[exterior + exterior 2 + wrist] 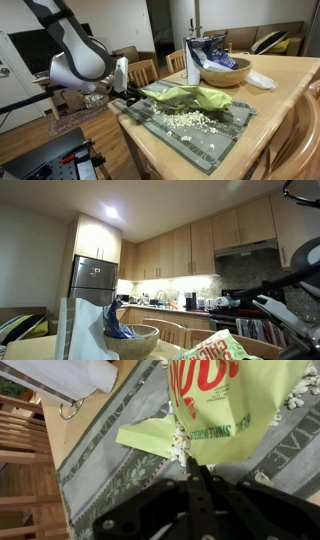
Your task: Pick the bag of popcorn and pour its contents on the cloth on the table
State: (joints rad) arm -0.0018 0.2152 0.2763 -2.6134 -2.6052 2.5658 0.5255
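Observation:
The bag of popcorn is lying almost flat on the cloth, so my gripper should raise the bag's end by the table edge and tip the bag to pour.
The lime-green bag of popcorn is held up at one end by my gripper over the grey-green cloth on the wooden table. A pile of white popcorn sits on the cloth in front of the bag. In the wrist view the bag fills the top, with popcorn spilling at its lower edge onto the cloth. My gripper has its fingers pressed together, with the tips at the bag's edge. It stands at the bag's end by the table edge. The bag's corner also shows low in an exterior view.
A wooden bowl holding a blue-and-white bag stands behind the cloth, next to a white paper towel roll. A white object lies by the bowl. Wooden chairs stand around the table.

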